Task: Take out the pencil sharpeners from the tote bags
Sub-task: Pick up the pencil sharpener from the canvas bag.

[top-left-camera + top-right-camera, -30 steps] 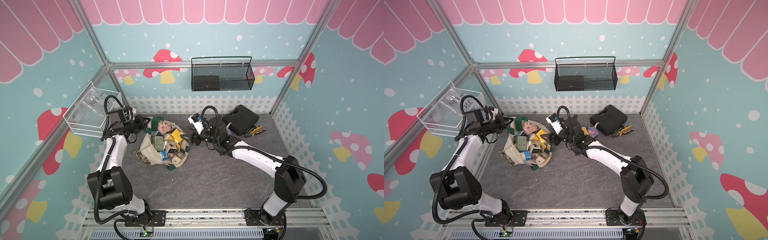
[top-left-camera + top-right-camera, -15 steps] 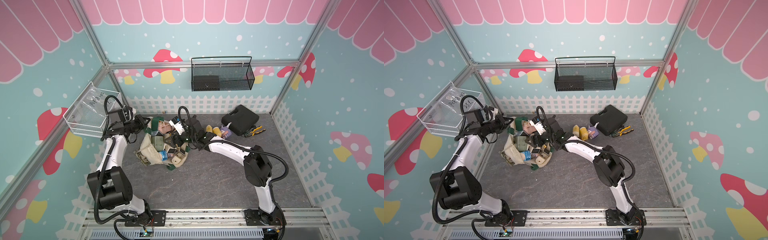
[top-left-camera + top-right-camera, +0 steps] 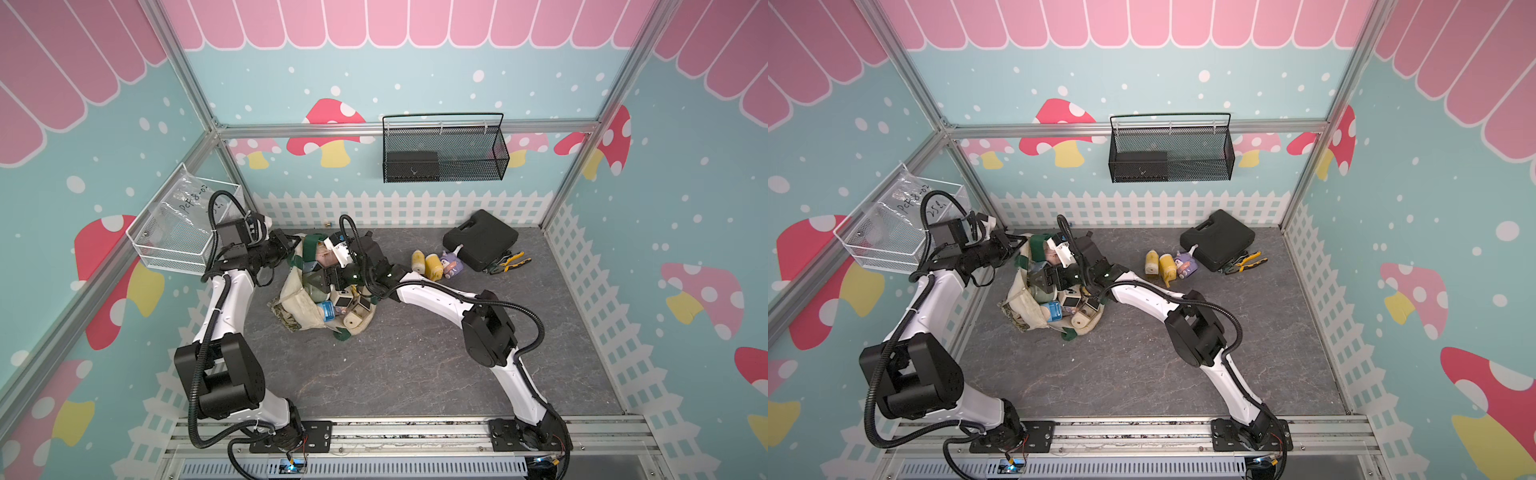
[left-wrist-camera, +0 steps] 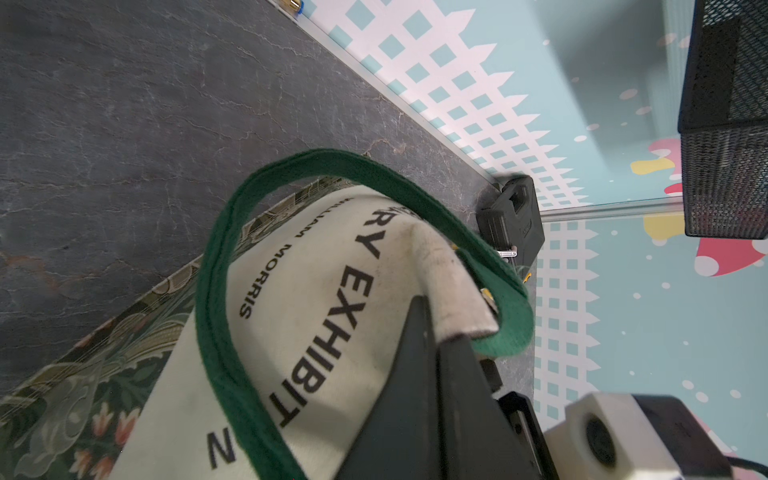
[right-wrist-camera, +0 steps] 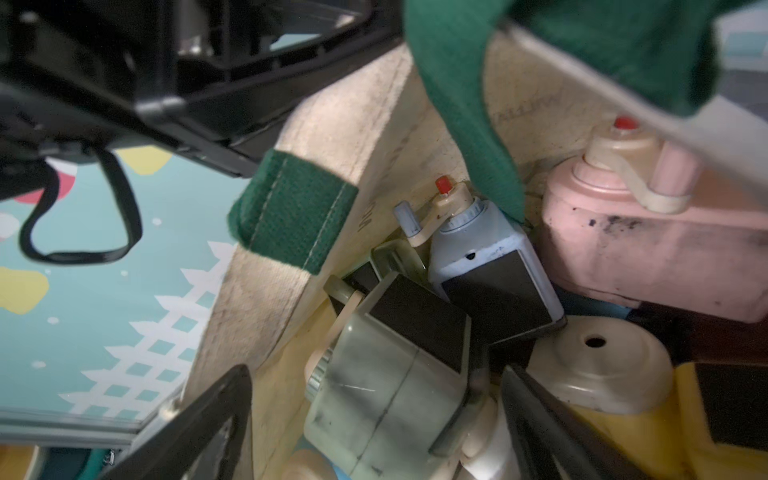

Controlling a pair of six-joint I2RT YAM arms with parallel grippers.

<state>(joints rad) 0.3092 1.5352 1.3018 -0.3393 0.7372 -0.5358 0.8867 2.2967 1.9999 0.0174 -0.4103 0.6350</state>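
My right gripper's open fingers line up with the sage green sharpener [image 5: 416, 324] on top, so I keep reaching in until they straddle its body [image 5: 380, 392] and can close.
The cream tote bag [image 3: 296, 300] [image 3: 1021, 302] with green straps lies open at the table's left. Several pencil sharpeners fill it, among them a blue one [image 3: 326, 310] and a beige one [image 3: 354, 321]. My left gripper [image 3: 291, 249] [image 4: 434, 332] is shut on the bag's rim [image 4: 453, 299] and holds it up. Inside the bag mouth, my right gripper [image 3: 320, 279] [image 5: 374, 374] is open, its fingers on either side of a sage green sharpener [image 5: 386, 386]. Beside that one lie a blue-grey sharpener [image 5: 486, 253] and a pink one [image 5: 648, 249]. Three sharpeners [image 3: 434, 266] [image 3: 1168, 266], two yellow and one purple, lie on the table.
A flat black case [image 3: 480, 239] and yellow-and-black pliers [image 3: 510, 262] lie at the back right. A black wire-mesh basket [image 3: 442, 153] hangs on the back wall. A white wire basket [image 3: 183, 232] hangs on the left wall behind my left arm.
My right arm has swung left from mid-table into the bag mouth, and its jaws have opened wider. The left gripper has kept its hold on the bag's rim.
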